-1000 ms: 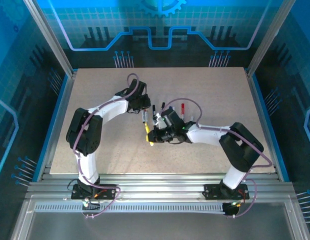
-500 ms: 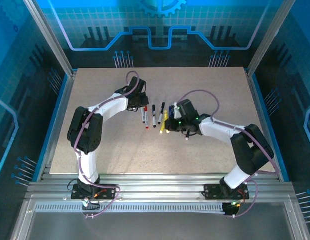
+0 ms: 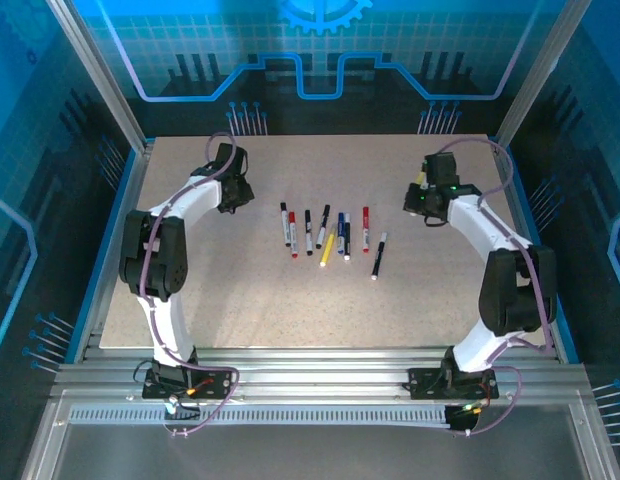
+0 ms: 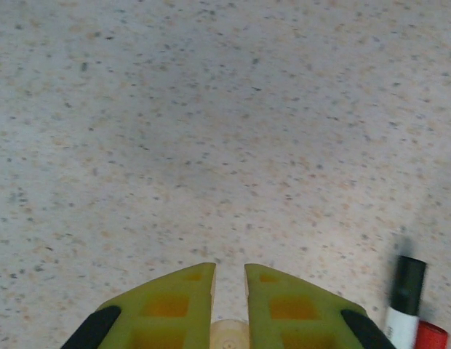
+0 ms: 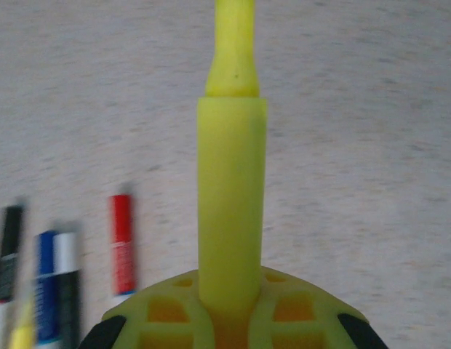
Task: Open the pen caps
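Observation:
My left gripper keeps lowering the pale round piece [image 4: 229,336] between its fingers toward the open table [image 3: 206,220] until it rests there, as the piece is clear of the pens.
A row of capped pens [image 3: 308,232] lies at the middle of the table, their caps black, red and blue. Among them lies a yellow pen. My right gripper [image 3: 418,200] hovers at the back right, away from the row. It is shut on a yellow pen barrel [image 5: 231,189] that sticks straight out from the jaws [image 5: 231,278]. My left gripper [image 3: 233,194] is at the back left over bare table, its jaws [image 4: 229,267] shut to a thin slit with the pale round end of something between them. A black cap [image 4: 407,276] and a red cap [image 4: 431,337] show at its lower right.
A black pen [image 3: 378,256] lies apart, right of the row. In the right wrist view a red-capped pen [image 5: 121,243], a blue one [image 5: 45,280] and a black one [image 5: 9,251] lie at the lower left. Metal rails and blue walls frame the table [image 3: 190,300].
Both arms have pulled back from the centre, the left to the back left, the right to the back right with a yellow pen. The other yellow pen still lies in the row.

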